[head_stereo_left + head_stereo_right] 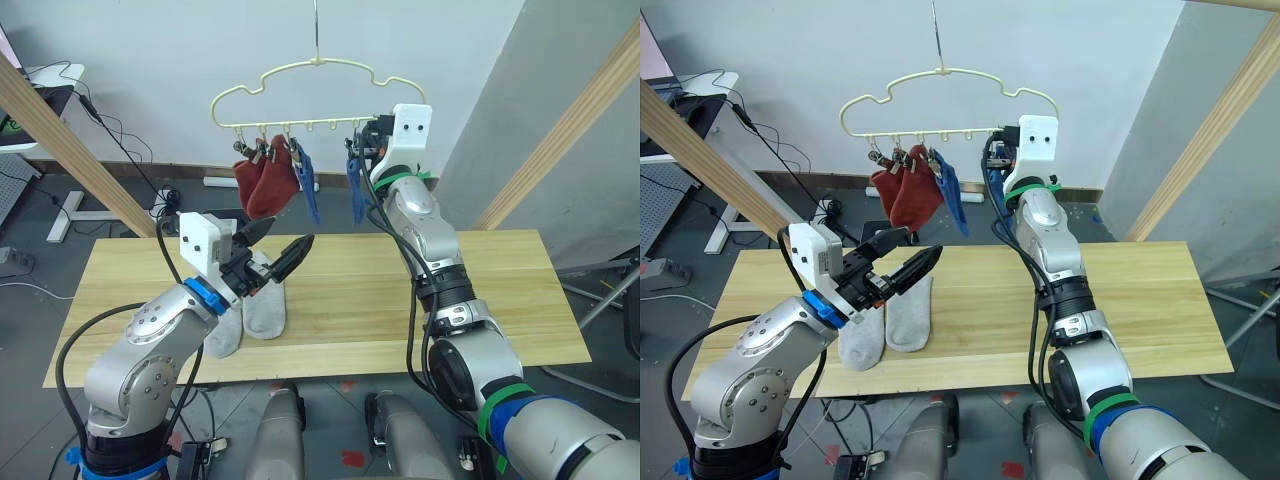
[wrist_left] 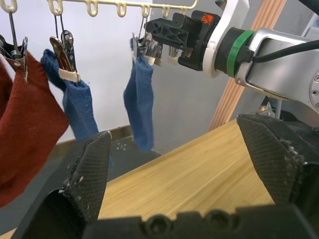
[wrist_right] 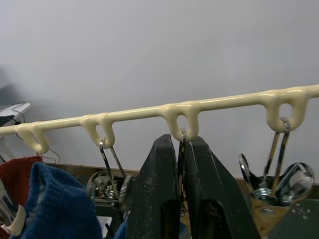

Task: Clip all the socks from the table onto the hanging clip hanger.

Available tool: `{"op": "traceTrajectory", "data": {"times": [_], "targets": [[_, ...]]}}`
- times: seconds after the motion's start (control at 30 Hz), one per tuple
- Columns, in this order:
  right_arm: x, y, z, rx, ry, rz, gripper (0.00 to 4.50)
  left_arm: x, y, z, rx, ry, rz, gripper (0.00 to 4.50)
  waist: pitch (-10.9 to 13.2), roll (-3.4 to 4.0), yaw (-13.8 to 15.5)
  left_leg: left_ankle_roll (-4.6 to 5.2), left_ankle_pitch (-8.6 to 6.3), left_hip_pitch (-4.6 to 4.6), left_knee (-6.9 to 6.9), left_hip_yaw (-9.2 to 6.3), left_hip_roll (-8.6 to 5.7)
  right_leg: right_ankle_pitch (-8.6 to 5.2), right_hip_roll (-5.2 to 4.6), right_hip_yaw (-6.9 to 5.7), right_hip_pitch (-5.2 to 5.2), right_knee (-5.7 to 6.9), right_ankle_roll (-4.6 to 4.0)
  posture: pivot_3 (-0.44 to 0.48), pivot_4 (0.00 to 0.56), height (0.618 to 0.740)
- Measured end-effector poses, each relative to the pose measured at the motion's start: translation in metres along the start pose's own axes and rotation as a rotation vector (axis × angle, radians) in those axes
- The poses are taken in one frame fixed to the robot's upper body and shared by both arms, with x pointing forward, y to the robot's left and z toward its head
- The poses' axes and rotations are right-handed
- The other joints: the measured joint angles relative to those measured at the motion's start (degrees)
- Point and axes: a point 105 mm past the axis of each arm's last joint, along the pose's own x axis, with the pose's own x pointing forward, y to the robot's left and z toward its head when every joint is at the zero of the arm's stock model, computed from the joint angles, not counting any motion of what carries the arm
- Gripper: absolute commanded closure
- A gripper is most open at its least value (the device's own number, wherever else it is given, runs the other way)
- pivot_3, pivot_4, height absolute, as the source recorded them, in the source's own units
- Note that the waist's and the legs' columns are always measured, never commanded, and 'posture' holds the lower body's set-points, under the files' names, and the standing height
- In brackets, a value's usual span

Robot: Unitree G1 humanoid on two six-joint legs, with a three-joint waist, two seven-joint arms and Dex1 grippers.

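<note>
The clip hanger is hanging only by its thin hook (image 1: pixel 317 32), so I expect its bar (image 1: pixel 318 123) to swing and tip when I clip the light grey sock on.
The pale yellow clip hanger (image 1: pixel 300 68) hangs by its hook above the table's far edge. Two rust red socks (image 1: pixel 265 185) are clipped at its left, with a blue sock (image 1: pixel 306 190) beside them. A second blue sock (image 1: pixel 356 195) hangs further right. My right gripper (image 1: pixel 364 142) is raised to the hanger's bar, shut on the empty clip (image 3: pixel 182 144) just right of that second blue sock. Two light grey socks (image 1: pixel 266 306) lie side by side on the table (image 1: pixel 480 290). My left gripper (image 1: pixel 293 230) hovers open well above them with nothing between its fingers.
Slanted wooden beams (image 1: pixel 70 140) stand at the table's back left and back right (image 1: pixel 570 125). Unused clips (image 3: pixel 271 179) hang on the hanger bar near my right gripper. Cables and a white stand (image 1: pixel 70 205) are on the floor behind the table.
</note>
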Motion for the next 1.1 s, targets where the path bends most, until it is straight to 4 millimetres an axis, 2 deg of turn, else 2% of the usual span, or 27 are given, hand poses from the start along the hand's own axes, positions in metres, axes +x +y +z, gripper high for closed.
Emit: {"op": "traceTrajectory", "data": {"times": [0.07, 0.13, 0.23, 0.33, 0.43, 0.5, 0.6, 0.7, 0.8, 0.9, 1.0, 1.1], "targets": [[0.000, -0.003, 0.000, -0.004, 0.016, 0.015, 4.49, 0.001, 0.003, -0.008, 0.033, 0.043, 0.024, 0.00, 0.0, 0.00, 0.0, 0.00, 0.00, 0.02, 0.00, 0.01, 0.00, 0.00, 0.00, 0.01, 0.00, 0.00, 0.00, 0.027, 0.305, 0.740], [-0.001, -0.007, 0.001, -0.012, 0.038, 0.047, 4.49, 0.000, 0.017, -0.025, 0.078, 0.129, 0.082, 0.00, 0.0, 0.04, -0.1, 0.00, 0.00, 0.07, 0.00, 0.04, 0.00, 0.00, 0.01, 0.04, 0.01, 0.01, 0.01, -0.029, 0.302, 0.740], [-0.003, -0.012, 0.006, -0.039, 0.065, 0.096, 4.49, -0.006, 0.047, -0.063, 0.099, 0.257, 0.195, 0.00, 0.0, 0.04, -0.5, 0.01, 0.00, 0.11, -0.01, 0.13, 0.01, -0.01, 0.00, 0.08, 0.01, 0.01, 0.01, -0.120, 0.282, 0.740], [-0.007, -0.010, 0.007, -0.055, 0.090, 0.138, 4.49, -0.015, 0.077, -0.092, 0.102, 0.345, 0.304, 0.00, 0.0, 0.04, -1.3, 0.01, 0.00, 0.08, -0.01, 0.12, 0.01, 0.00, -0.01, 0.07, -0.01, 0.00, 0.00, -0.143, 0.286, 0.740], [-0.011, -0.008, 0.005, -0.048, 0.114, 0.158, 4.49, -0.010, 0.103, -0.098, 0.155, 0.362, 0.378, 0.00, 0.0, 0.04, -1.7, 0.01, 0.00, 0.09, 0.01, 0.12, 0.01, 0.00, -0.01, 0.06, 0.00, 0.03, 0.00, -0.135, 0.301, 0.740], [-0.012, -0.008, 0.005, -0.046, 0.121, 0.163, 4.49, -0.006, 0.117, -0.101, 0.176, 0.376, 0.411, 0.00, 0.0, 0.03, -1.9, 0.01, 0.00, 0.09, 0.02, 0.15, 0.00, -0.02, -0.01, 0.08, 0.02, 0.03, 0.04, -0.084, 0.340, 0.740], [-0.011, -0.010, 0.006, -0.036, 0.126, 0.166, 4.49, 0.001, 0.134, -0.114, 0.166, 0.434, 0.456, 0.00, 0.3, 0.01, -1.7, 0.01, 0.00, 0.11, 0.04, 0.14, -0.01, -0.11, -0.01, 0.06, 0.04, 0.04, 0.20, -0.051, 0.366, 0.740], [-0.011, -0.011, 0.009, -0.028, 0.122, 0.177, 4.49, 0.004, 0.138, -0.134, 0.143, 0.507, 0.462, 0.00, 0.9, -0.05, -1.6, 0.02, -0.01, 0.11, 0.03, 0.14, -0.02, -0.10, -0.03, 0.06, 0.06, 0.03, 0.18, -0.046, 0.363, 0.740], [-0.012, -0.015, 0.010, -0.031, 0.129, 0.174, 4.49, 0.015, 0.132, -0.136, 0.146, 0.505, 0.420, 0.00, 0.9, -0.02, -1.2, 0.01, -0.01, 0.14, 0.01, 0.07, -0.05, -0.04, -0.07, -0.02, 0.11, 0.06, 0.08, -0.040, 0.376, 0.740], [-0.014, -0.015, 0.009, -0.026, 0.137, 0.178, 4.49, 0.018, 0.130, -0.139, 0.152, 0.529, 0.395, 0.00, 1.0, 0.02, -1.2, 0.02, -0.01, 0.34, 0.00, 0.13, -0.05, -0.11, -0.08, 0.04, 0.24, 0.07, 0.21, -0.032, 0.342, 0.740], [-0.017, -0.015, 0.007, -0.017, 0.147, 0.180, 4.50, 0.015, 0.124, -0.146, 0.183, 0.564, 0.356, 0.56, 0.9, 0.02, -1.2, 0.01, -0.01, 0.56, -0.01, 0.12, -0.05, -0.13, -0.10, 0.03, 0.46, 0.06, 0.24, -0.037, 0.353, 0.740], [-0.017, -0.016, 0.007, -0.014, 0.149, 0.179, 4.50, 0.016, 0.118, -0.148, 0.191, 0.571, 0.323, 1.49, 0.9, 0.03, -1.2, 0.01, -0.01, 0.58, 0.00, 0.12, -0.05, -0.14, -0.11, 0.05, 0.47, 0.06, 0.26, -0.065, 0.333, 0.740]]}}
